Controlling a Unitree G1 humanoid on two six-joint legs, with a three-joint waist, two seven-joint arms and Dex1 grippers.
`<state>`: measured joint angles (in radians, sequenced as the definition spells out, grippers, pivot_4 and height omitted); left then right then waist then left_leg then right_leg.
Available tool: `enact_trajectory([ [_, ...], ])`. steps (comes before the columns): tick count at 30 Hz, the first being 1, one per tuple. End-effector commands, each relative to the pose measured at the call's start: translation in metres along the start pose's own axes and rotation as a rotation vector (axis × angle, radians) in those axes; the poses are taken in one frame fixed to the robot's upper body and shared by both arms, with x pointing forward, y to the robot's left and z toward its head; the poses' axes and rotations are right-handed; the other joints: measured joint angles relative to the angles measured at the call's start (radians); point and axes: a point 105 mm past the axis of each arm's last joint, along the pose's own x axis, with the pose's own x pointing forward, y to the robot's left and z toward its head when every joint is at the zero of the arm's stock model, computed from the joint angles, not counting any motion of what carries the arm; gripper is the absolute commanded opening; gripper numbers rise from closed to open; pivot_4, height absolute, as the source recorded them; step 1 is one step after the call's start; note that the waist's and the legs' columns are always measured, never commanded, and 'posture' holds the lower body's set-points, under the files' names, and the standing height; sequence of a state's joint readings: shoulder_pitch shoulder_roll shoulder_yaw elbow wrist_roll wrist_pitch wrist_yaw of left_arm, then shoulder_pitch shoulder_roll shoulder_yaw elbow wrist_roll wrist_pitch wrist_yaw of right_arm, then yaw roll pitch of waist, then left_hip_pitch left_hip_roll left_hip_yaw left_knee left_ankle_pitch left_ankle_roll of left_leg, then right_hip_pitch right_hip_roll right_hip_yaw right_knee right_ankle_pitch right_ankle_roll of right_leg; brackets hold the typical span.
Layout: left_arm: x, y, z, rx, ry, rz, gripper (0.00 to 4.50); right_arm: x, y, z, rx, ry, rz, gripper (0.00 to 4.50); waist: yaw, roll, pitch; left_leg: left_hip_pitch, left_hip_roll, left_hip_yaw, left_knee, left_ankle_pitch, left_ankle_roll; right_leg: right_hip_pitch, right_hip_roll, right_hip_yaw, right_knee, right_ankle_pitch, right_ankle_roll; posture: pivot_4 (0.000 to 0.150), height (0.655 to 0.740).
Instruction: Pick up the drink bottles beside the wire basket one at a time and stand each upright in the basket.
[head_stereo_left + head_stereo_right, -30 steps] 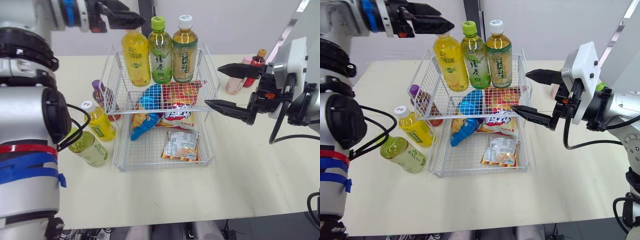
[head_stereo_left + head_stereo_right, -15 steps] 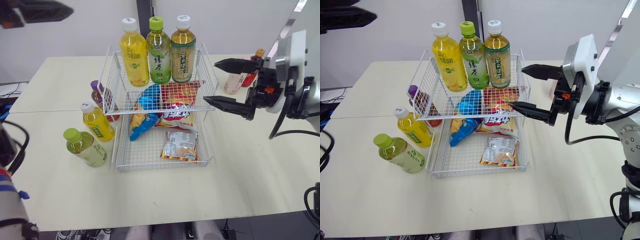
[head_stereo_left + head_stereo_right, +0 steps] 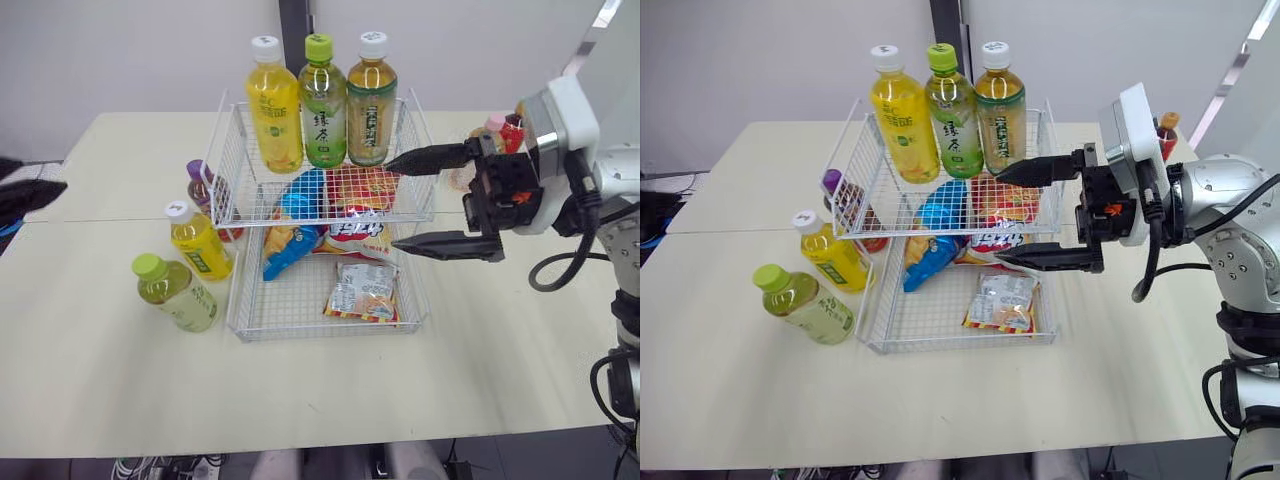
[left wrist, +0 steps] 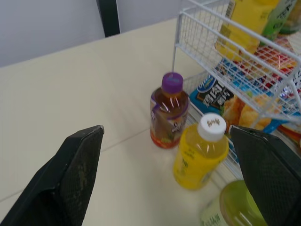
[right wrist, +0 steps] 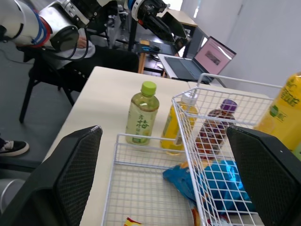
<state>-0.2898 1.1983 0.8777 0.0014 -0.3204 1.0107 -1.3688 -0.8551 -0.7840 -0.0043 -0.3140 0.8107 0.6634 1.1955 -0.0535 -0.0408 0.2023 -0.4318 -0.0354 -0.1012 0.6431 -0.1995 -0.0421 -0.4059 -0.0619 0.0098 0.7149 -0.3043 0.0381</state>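
Observation:
The green cap [image 3: 149, 267] is all the way down on the bottle's neck, so I expect the green-capped bottle [image 3: 180, 297] to hang under my left gripper with its cap still on when I lift.
The white wire basket [image 3: 235, 300] has two tiers. A yellow drink bottle [image 3: 275, 105], a green tea bottle [image 3: 322, 100] and a brown tea bottle [image 3: 371, 98] stand upright on its upper shelf. To its left on the table stand a purple-capped bottle [image 3: 200, 190], a white-capped yellow bottle [image 3: 200, 245] and a green-capped bottle [image 3: 175, 292]. My right gripper [image 3: 402, 205] is open at the basket's right side, its fingers pointing left, holding nothing. My left gripper [image 4: 165, 131] is open and empty, facing the purple-capped bottle [image 4: 169, 113] and the yellow one [image 4: 202, 150].
Snack bags fill the basket: a blue one [image 3: 295, 235], red ones [image 3: 350, 215] and a small packet [image 3: 362, 290]. A pink-capped and a red bottle [image 3: 497, 125] stand behind my right gripper. Bare tabletop [image 3: 300, 390] lies in front of the basket.
My left arm has drawn back from the yellow bottle on the upper shelf and gone off to the left. My right gripper has moved left, up to the basket's right side.

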Motion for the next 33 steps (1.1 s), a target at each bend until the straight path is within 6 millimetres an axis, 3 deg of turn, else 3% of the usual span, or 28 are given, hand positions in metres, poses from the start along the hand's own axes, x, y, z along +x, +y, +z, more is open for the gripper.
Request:
enact_trajectory([
  [1, -0.01, -0.028, -0.003, 0.021, -0.045, -0.038, 4.44, 0.0, 0.005, 0.007, -0.035, -0.021, 0.059, 4.5, 0.004, 0.0, 0.0, 0.0, 0.0, 0.0, 0.0, 0.0, 0.0, 0.0, -0.001, 0.0, 0.0, 0.0, 0.0, 0.15, 0.7308],
  [5, -0.005, -0.058, -0.021, -0.031, -0.048, -0.062, 4.44, 0.003, 0.009, 0.01, -0.037, -0.057, 0.104, 4.5, 0.011, -0.001, 0.0, 0.001, 0.001, 0.0, 0.0, 0.0, 0.0, 0.001, -0.002, 0.001, -0.001, 0.002, -0.003, 0.15, 0.7308],
  [10, 0.002, -0.082, -0.036, -0.061, -0.089, -0.031, 4.44, 0.006, 0.011, 0.006, -0.041, -0.056, 0.125, 4.5, 0.014, 0.0, -0.001, 0.001, 0.003, 0.001, 0.001, 0.0, 0.0, 0.001, 0.0, 0.001, -0.001, 0.003, -0.004, 0.15, 0.7308],
  [15, 0.025, -0.086, -0.044, -0.046, -0.15, 0.13, 4.44, 0.007, 0.009, 0.004, -0.048, -0.049, 0.124, 4.5, 0.021, 0.0, -0.001, 0.003, 0.007, 0.003, 0.001, 0.0, 0.0, 0.002, 0.004, 0.002, -0.002, 0.006, -0.006, 0.15, 0.7308],
  [21, 0.05, -0.101, -0.047, -0.081, -0.175, 0.153, 4.44, 0.006, 0.009, 0.003, -0.056, -0.037, 0.121, 4.5, 0.024, -0.001, -0.001, 0.005, 0.01, 0.006, 0.001, 0.0, -0.001, 0.002, 0.008, 0.004, -0.002, 0.008, -0.008, 0.15, 0.7308],
  [32, 0.066, -0.095, -0.058, -0.097, -0.13, 0.236, 4.44, 0.005, 0.011, 0.003, -0.049, -0.028, 0.106, 4.5, 0.024, -0.001, -0.001, 0.005, 0.011, 0.007, 0.0, 0.0, -0.001, 0.002, 0.009, 0.004, -0.003, 0.008, -0.008, 0.15, 0.7308],
  [33, 0.066, -0.095, -0.06, -0.101, -0.121, 0.24, 4.27, 0.005, 0.011, 0.003, -0.048, -0.027, 0.104, 4.5, 0.024, -0.001, -0.001, 0.005, 0.011, 0.007, 0.0, 0.0, -0.001, 0.002, 0.009, 0.004, -0.003, 0.008, -0.008, 0.15, 0.7308],
])
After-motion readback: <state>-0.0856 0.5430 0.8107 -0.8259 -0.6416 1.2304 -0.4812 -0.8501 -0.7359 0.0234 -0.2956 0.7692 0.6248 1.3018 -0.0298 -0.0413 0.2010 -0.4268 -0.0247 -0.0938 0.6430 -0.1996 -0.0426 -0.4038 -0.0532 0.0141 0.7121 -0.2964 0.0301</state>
